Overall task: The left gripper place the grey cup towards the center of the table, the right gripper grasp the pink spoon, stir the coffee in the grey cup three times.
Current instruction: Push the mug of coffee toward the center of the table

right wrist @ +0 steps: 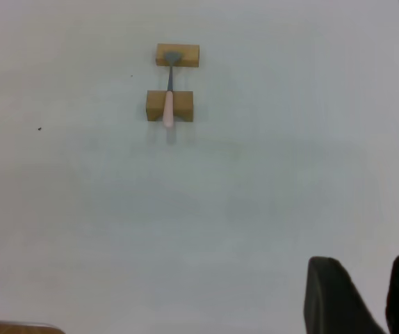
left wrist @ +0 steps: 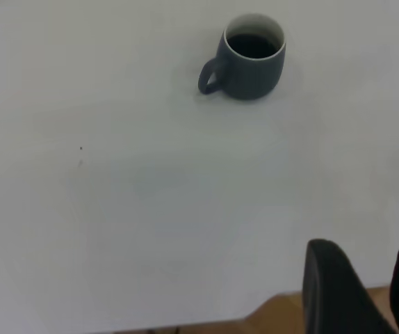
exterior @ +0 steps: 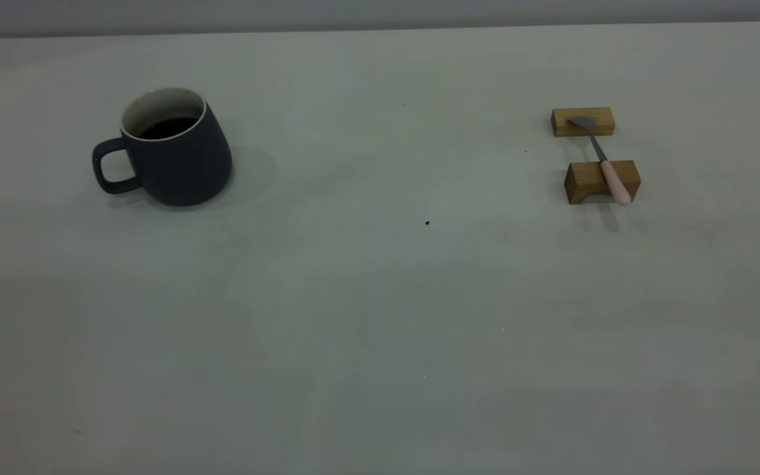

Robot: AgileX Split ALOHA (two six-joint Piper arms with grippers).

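The grey cup (exterior: 184,158) is upright, and its handle is free and points away from the table's center, so my left gripper keeps going toward the cup's handle (exterior: 99,169) and closes there.
The grey cup (exterior: 175,158) stands upright on the left side of the table (exterior: 380,297), handle pointing left, with dark coffee (exterior: 167,126) inside. In the left wrist view the cup (left wrist: 251,59) is far ahead of my left gripper (left wrist: 366,243), which is open and holds nothing. The pink spoon (exterior: 607,165) lies across two tan wooden blocks at the right, its bowl on the far block. The right wrist view shows the spoon (right wrist: 169,97) well ahead of my right gripper (right wrist: 366,259), open and holding nothing. Neither arm shows in the exterior view.
The far block (exterior: 583,122) and the near block (exterior: 591,181) carry the spoon off the table. A small dark speck (exterior: 427,223) marks the middle. The table's near edge, with a tan surface (left wrist: 276,316) beyond it, shows under the left gripper.
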